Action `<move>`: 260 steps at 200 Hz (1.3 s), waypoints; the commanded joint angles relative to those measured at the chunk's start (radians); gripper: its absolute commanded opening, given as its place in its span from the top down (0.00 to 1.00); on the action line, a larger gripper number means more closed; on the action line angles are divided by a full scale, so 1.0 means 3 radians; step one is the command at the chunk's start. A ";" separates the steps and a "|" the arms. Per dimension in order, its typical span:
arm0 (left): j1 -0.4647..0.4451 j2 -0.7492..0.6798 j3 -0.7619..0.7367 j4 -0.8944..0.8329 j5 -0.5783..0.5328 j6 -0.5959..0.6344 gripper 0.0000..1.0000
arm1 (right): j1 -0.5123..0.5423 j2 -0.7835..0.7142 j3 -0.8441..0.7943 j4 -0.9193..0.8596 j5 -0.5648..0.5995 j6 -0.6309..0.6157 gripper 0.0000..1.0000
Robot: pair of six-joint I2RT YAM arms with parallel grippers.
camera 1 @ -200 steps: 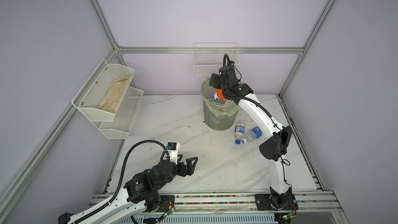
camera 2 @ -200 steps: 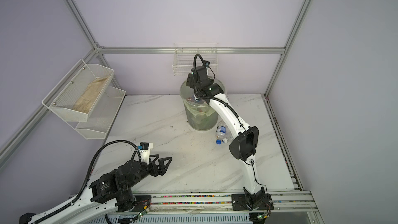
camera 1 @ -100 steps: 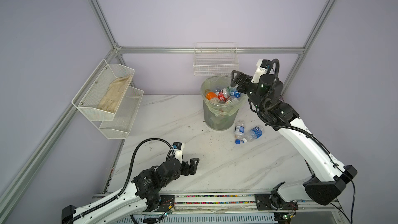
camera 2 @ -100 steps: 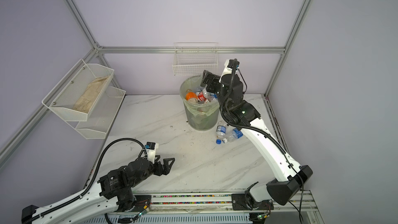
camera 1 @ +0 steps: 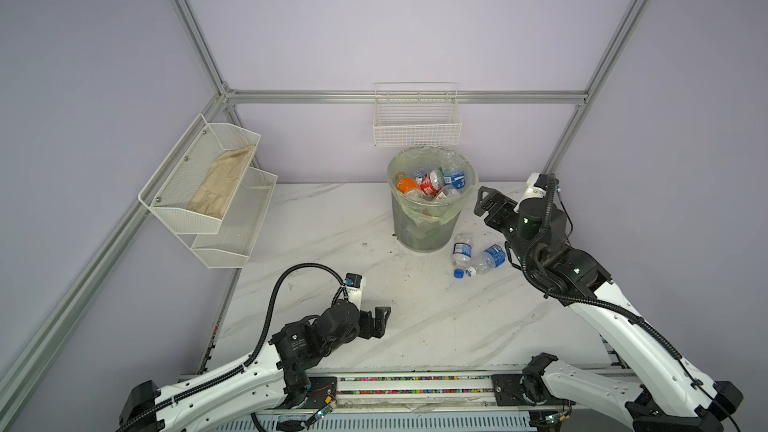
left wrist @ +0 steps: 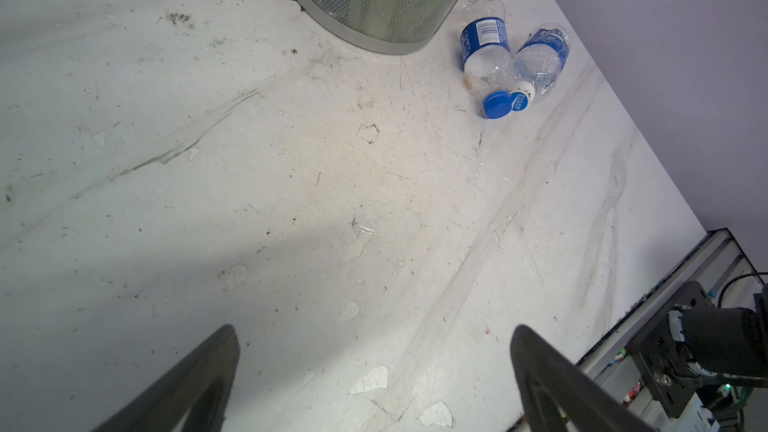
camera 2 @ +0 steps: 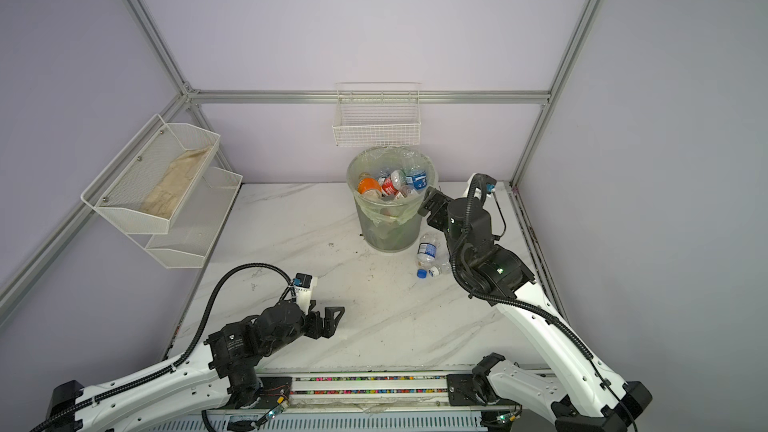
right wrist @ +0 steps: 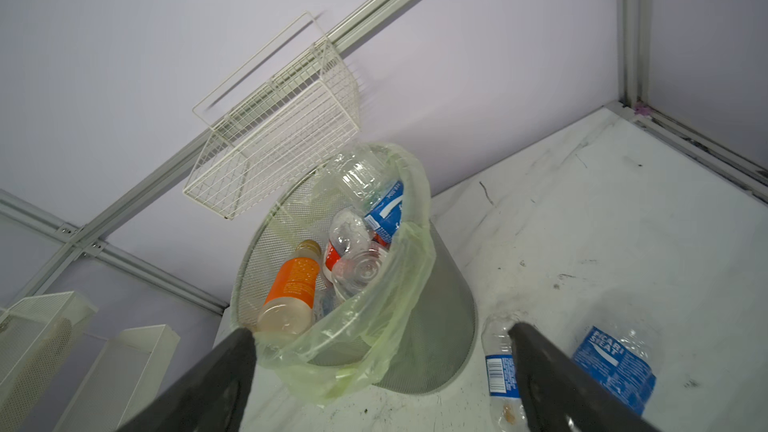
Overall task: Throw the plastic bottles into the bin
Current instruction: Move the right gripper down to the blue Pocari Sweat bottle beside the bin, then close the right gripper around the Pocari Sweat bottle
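I keep lowering my right gripper until its open fingers straddle that label, as the white-capped bottle's label (camera 1: 494, 254) is clear of the blue-capped bottle and the bin.
The bin (camera 1: 422, 234) (camera 2: 388, 234) stands at the back of the table, its green liner over the rim. Inside lie several plastic bottles: an orange one (camera 1: 407, 185) (right wrist: 293, 284), a red-labelled one (camera 1: 428, 187) and a blue-labelled one (camera 1: 454, 176) (right wrist: 384, 209). Two blue-labelled bottles (camera 1: 462, 249) (camera 1: 488, 258) (left wrist: 484, 56) (left wrist: 540, 56) lie on the table right of the bin. My right gripper (camera 1: 480, 201) (camera 2: 428, 201) (right wrist: 380, 329) hangs open and empty just right of the rim, above those two. My left gripper (camera 1: 383, 322) (camera 2: 334, 317) (left wrist: 374, 328) is open over the bare front table.
A white wire basket (camera 1: 417, 126) hangs on the back wall just above the bin. A two-tier mesh shelf (camera 1: 208, 218) holding a cloth (camera 1: 222, 184) is on the left wall. The arms' base rail (camera 1: 415, 384) runs along the front edge.
My right arm has swung away from above the bin, rightward, with its gripper empty. The left arm has shifted slightly rightward.
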 commanded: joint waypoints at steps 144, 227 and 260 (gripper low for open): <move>-0.0130 -0.0446 0.0021 0.0072 0.0001 -0.0137 0.00 | -0.0955 0.0938 -0.0832 -0.0391 -0.0965 0.0525 0.02; -0.0141 -0.0427 -0.0005 0.0067 -0.0019 -0.0142 0.00 | -0.1247 0.1487 -0.0851 -0.0106 -0.1274 0.0450 0.03; -0.0142 -0.0420 -0.0002 0.0068 -0.0021 -0.0143 0.00 | -0.1340 0.1675 -0.0922 0.0144 -0.1494 0.0463 0.03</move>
